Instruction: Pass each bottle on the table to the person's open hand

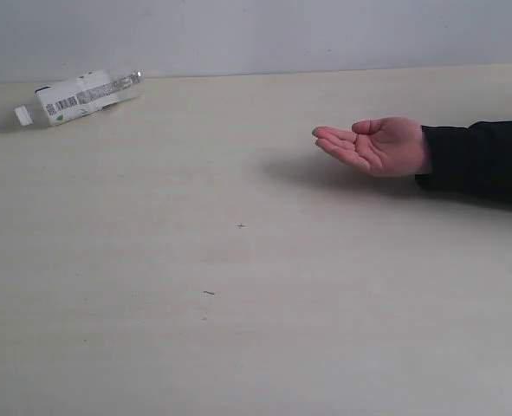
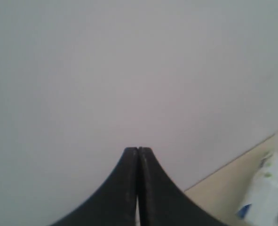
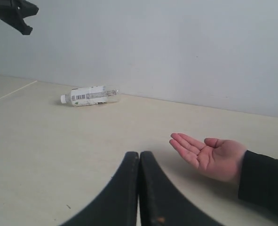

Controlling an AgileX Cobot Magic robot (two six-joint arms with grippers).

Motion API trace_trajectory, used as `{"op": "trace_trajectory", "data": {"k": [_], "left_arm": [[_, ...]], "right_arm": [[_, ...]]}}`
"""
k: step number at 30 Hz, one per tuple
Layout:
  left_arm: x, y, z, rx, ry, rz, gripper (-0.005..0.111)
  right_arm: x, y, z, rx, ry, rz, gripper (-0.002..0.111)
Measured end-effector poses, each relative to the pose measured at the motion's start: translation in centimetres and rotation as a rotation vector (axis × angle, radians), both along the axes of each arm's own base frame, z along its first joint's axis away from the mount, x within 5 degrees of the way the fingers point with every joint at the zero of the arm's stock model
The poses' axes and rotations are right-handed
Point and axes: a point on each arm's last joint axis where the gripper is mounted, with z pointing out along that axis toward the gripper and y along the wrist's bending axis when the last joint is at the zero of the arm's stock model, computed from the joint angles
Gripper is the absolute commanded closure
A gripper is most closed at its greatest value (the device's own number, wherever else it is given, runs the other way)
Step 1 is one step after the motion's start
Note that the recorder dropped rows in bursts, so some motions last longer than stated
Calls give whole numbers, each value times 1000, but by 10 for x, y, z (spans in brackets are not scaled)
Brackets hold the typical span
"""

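Observation:
My left gripper needs to back away and tilt down over the bottle's white label [image 1: 77, 97] before it closes there, because it is pointing past the bottle at the wall [image 2: 129, 103].
One clear bottle [image 1: 75, 98] with a white cap and a white barcode label lies on its side at the far left of the table [image 1: 238, 286], close to the wall. The right wrist view shows the same bottle [image 3: 89, 95], and its blurred end shows as the bottle [image 2: 268, 195] in the left wrist view. The person's open hand [image 1: 375, 145], palm up with a black sleeve, hovers at the right; it is the hand [image 3: 209, 156] in the right wrist view. My left gripper [image 2: 138, 149] is shut and empty, facing the wall. My right gripper [image 3: 139, 154] is shut and empty, above the table.
A pale grey wall [image 1: 256, 35] runs along the table's far edge. The left arm [image 3: 11, 13] shows as a dark shape high in the right wrist view. A few tiny dark specks [image 1: 209, 293] mark the tabletop.

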Motion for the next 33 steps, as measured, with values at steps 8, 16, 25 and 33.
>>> {"op": "trace_trajectory", "data": {"k": [8, 16, 25, 33], "left_arm": [[12, 74, -15, 346, -85, 627, 107], [9, 98, -50, -143, 118, 727, 107], [14, 33, -26, -322, 89, 287, 107], [-32, -22, 22, -353, 3, 56, 107]], "right_arm": [[0, 0, 0, 0, 0, 0, 108], [0, 0, 0, 0, 0, 0, 108], [0, 0, 0, 0, 0, 0, 108], [0, 0, 0, 0, 0, 0, 108]]}}
